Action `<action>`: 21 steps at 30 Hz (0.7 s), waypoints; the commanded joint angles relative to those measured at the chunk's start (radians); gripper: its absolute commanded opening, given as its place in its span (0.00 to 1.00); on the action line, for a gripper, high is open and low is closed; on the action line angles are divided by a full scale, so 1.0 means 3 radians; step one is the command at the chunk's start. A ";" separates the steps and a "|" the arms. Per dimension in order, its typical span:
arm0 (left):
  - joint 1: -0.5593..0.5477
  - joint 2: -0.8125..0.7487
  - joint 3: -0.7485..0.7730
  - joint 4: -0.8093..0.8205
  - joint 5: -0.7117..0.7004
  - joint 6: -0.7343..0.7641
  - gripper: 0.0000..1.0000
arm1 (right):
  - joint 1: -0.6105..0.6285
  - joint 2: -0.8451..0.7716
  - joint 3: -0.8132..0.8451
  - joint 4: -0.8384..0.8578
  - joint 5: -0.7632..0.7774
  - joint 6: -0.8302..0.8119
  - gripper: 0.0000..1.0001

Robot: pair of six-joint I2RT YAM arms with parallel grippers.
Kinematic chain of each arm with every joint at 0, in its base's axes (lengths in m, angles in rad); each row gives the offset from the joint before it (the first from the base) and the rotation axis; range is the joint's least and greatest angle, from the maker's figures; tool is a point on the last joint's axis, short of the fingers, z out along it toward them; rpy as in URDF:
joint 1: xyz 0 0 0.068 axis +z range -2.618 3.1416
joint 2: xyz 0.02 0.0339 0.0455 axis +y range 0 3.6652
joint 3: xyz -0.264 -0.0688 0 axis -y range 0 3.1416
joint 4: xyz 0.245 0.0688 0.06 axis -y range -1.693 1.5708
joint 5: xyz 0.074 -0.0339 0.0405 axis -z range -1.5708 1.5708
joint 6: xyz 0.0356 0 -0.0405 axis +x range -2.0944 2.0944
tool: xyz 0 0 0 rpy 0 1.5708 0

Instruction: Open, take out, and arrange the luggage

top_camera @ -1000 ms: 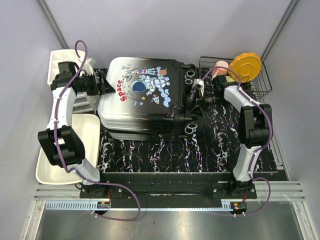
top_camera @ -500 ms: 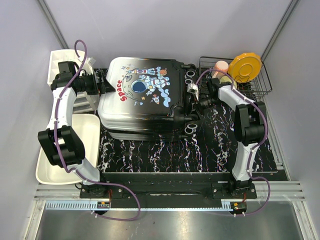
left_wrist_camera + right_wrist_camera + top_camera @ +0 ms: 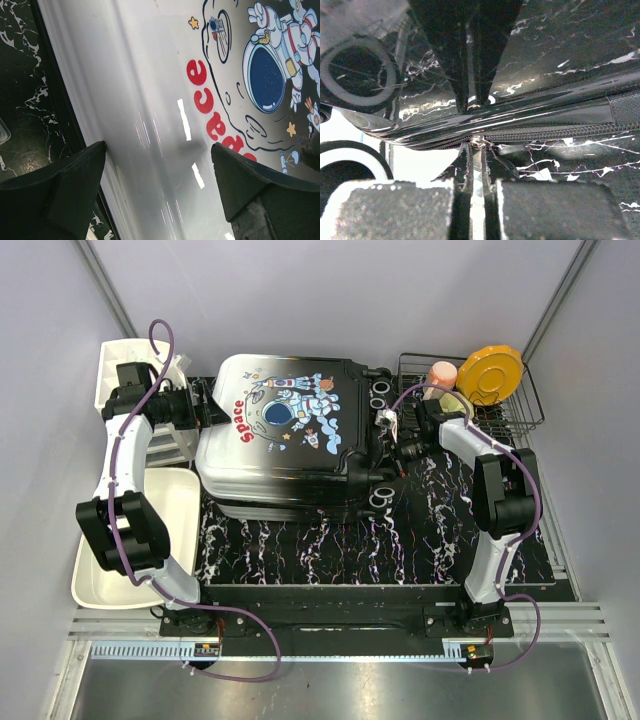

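My left gripper stands at the luggage's white end (image 3: 222,445), far from the zipper pull, and it should go to the near wheel corner (image 3: 357,487) only after my right gripper has pulled the zipper further along.
The luggage (image 3: 290,430) lies flat and closed on the mat, astronaut and red "Space" print facing up, wheels to the right. My left gripper (image 3: 205,412) stands open at its white left end; in the left wrist view the glossy shell (image 3: 150,75) fills the space between the spread fingers of the gripper (image 3: 159,147). My right gripper (image 3: 390,437) is at the wheel side. In the right wrist view it (image 3: 477,150) is shut on the metal zipper pull (image 3: 478,162), just below the zipper line (image 3: 545,131), with a wheel (image 3: 360,75) at lower left.
A wire rack (image 3: 520,405) at the back right holds an orange plate (image 3: 493,372) and a pink cup (image 3: 441,375). A white tub (image 3: 120,570) sits at the front left, a white drawer unit (image 3: 125,365) behind it. A black marbled mat (image 3: 330,540) covers the table.
My right gripper has moved left to the suitcase's wheel side and closed on the zipper pull. The left arm and the suitcase have not moved.
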 commanded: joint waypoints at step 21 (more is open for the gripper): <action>-0.0084 -0.0045 -0.0011 0.0029 0.0138 0.0093 0.90 | -0.0156 0.0145 0.0115 0.3484 0.0983 0.1712 0.00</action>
